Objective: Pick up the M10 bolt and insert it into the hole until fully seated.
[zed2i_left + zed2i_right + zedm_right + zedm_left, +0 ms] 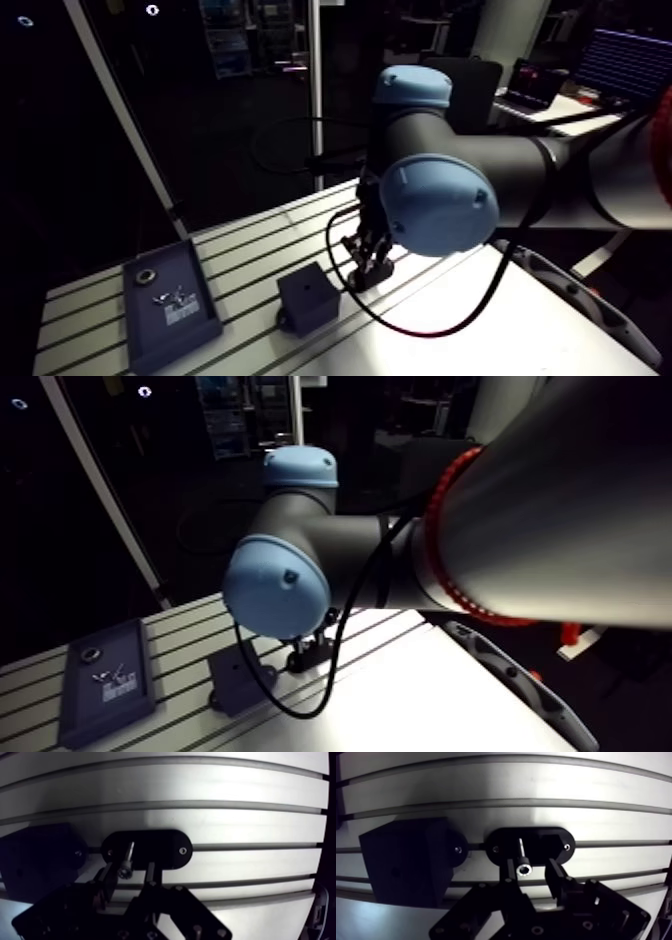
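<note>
I expect the silver bolt's head [524, 869] to stay above the block's top side when I put the bolt in, because the dark blue block's hole [307, 286] is small and plain.
A silver socket-head bolt [523, 868] stands upright in a black oval holder [558, 844] bolted to the table. In the wrist view my gripper [532, 870] is open and straddles the bolt's head. The bolt stands close against one finger [510, 871], with a clear gap to the other finger [554, 871]. Beside the holder sits a dark blue block [406, 867]; in the arm view this block [305, 298] shows a small hole in its top face. The arm view has my gripper [368, 268] low over the table, just right of the block.
A dark blue tray [168, 303] lies at the table's left, holding a ring-shaped nut [146, 275] and small metal parts. The slotted aluminium table [250, 250] runs under everything. My own arm's elbow fills much of the arm view.
</note>
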Controlling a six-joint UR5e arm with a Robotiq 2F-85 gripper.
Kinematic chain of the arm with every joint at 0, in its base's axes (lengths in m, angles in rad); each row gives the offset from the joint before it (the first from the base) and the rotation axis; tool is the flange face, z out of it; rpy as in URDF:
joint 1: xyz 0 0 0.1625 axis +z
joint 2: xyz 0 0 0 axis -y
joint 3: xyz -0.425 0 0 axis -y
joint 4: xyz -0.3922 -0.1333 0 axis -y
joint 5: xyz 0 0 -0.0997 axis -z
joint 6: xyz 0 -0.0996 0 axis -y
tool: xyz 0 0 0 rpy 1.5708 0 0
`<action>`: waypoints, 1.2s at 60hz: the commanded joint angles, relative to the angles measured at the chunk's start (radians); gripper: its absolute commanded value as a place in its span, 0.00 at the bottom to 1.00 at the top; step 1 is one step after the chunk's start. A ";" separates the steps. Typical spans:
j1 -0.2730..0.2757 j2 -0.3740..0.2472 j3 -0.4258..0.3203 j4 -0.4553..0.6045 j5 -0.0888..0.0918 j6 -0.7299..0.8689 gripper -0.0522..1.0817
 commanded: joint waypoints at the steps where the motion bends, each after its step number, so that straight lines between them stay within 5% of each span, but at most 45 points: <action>1: 0.000 -0.001 0.001 0.000 0.000 0.000 0.54; 72: 0.002 -0.009 0.008 0.004 0.000 0.001 0.62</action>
